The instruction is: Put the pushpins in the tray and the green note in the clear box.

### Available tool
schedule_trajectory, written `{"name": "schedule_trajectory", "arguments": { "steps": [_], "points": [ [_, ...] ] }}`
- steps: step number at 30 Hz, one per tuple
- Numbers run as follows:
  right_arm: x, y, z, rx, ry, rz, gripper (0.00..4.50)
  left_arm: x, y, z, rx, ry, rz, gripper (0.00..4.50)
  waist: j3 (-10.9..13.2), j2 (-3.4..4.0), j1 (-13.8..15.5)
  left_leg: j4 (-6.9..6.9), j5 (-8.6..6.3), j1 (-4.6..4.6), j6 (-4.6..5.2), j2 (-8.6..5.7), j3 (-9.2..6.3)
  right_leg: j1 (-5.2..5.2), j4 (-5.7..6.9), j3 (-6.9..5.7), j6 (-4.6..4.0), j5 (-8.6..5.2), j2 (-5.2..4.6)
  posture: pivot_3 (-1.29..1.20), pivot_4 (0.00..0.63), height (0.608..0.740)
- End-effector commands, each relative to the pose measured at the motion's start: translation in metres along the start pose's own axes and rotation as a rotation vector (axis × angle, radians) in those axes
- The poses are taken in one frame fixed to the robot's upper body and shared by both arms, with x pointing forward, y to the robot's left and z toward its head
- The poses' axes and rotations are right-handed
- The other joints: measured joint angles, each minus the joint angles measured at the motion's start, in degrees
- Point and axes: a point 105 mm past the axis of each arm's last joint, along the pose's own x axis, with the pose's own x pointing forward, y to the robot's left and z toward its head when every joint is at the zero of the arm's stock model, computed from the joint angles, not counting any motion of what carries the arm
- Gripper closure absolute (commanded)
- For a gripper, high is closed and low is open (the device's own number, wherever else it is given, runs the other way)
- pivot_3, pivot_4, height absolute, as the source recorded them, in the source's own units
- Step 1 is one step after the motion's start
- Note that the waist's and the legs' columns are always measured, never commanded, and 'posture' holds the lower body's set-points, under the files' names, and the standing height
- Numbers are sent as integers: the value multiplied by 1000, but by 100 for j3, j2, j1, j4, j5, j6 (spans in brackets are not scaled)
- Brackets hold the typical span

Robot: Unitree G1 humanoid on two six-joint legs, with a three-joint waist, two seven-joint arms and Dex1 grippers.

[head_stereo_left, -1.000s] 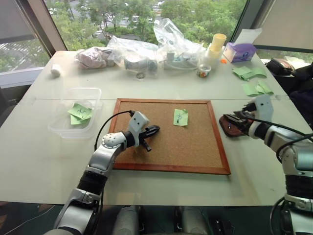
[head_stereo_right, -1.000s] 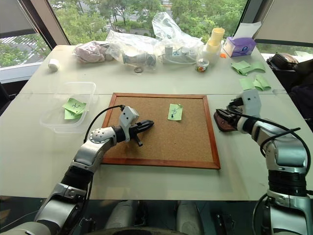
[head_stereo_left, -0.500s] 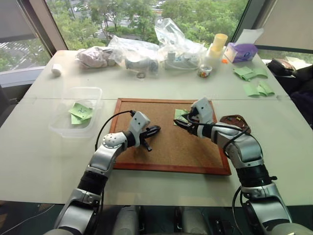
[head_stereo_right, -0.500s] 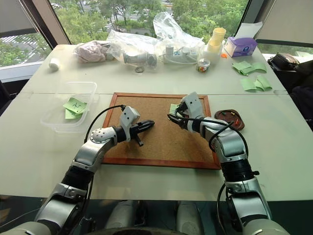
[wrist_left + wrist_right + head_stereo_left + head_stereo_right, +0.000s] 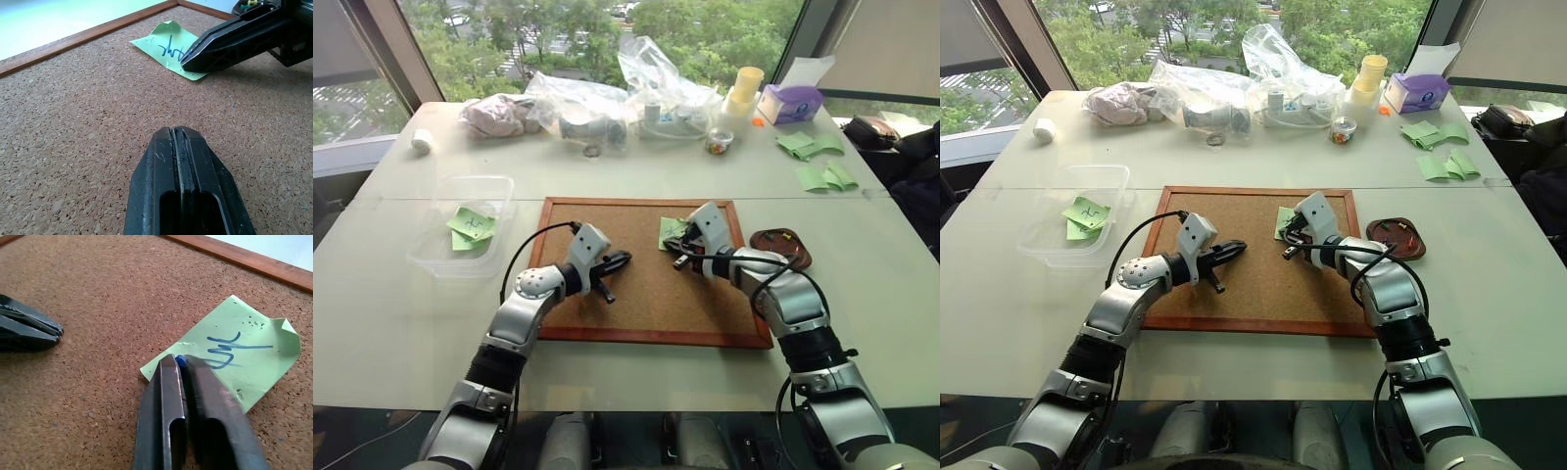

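The blue pushpin in my right gripper goes through the green note's edge (image 5: pixel 181 361). I should lift both, and my left gripper should pull the note (image 5: pixel 247 350) off first.
The green note (image 5: pixel 244 357) lies on the corkboard (image 5: pixel 636 313), one corner curled up. At its near edge a blue pushpin (image 5: pixel 180 361) sticks in, and my right gripper (image 5: pixel 180 363) is shut on its head. My left gripper (image 5: pixel 625 258) is shut with nothing in it, low over the cork to the left of the note (image 5: pixel 168 46), pointing toward it. The tray (image 5: pixel 781 245) sits just off the board's right edge with a few small coloured pins in it. The clear box (image 5: pixel 435 257) stands left of the board with green notes inside.
Along the table's far edge lie clear plastic bags (image 5: pixel 656 88), yellow cups (image 5: pixel 747 90), a purple tissue box (image 5: pixel 792 102) and a small white roll (image 5: pixel 424 140). Bent pale-green sheets (image 5: pixel 822 162) lie at the back right.
My right arm swung left from the tray to the green note on the corkboard, and its gripper shut on the pin at the note's edge. The left arm stayed still.
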Motion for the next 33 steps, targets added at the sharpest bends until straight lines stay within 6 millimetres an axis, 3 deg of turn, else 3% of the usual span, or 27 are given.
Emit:
{"name": "schedule_trajectory", "arguments": {
  "steps": [1,10,13,18,21,26,33],
  "points": [
    [-4,-1,16,-44,-44,-9,4464,-7,1,-27,-49,96,15,4500,0,0,1,0,0,0,0,0,0,0,0,0,0,0,0,0,150,740],
    [-32,11,66,-115,-165,21,4464,-5,-2,-30,-61,109,3,4500,0,0,8,-1,0,-12,0,1,-1,-12,-1,0,0,0,-1,0,150,740],
    [-41,20,74,-139,-176,53,4464,-4,-1,-29,-67,106,6,4500,0,0,9,-1,0,-11,0,1,-1,-12,-1,0,0,0,0,0,150,740],
    [-51,33,77,-183,-167,111,4464,-1,10,5,-186,-3,17,4500,2,-2,29,0,-1,-13,2,1,-4,-12,-1,0,0,0,-2,0,150,740],
    [-56,38,75,-203,-156,137,4500,0,12,35,-316,-95,-38,3581,8,-13,34,2,-2,-19,3,1,-7,-14,-1,0,0,0,-3,0,150,740],
    [-62,48,77,-233,-168,176,4500,5,20,70,-538,-203,-78,1172,23,-37,60,4,-1,-33,3,-3,-14,-21,-3,-3,1,0,-3,0,150,740],
    [-70,67,78,-312,-187,251,4500,18,13,88,-807,-227,-176,1172,26,-43,43,2,-1,-34,3,-10,-14,-21,-8,-4,2,0,0,0,150,740]
  ]
}}
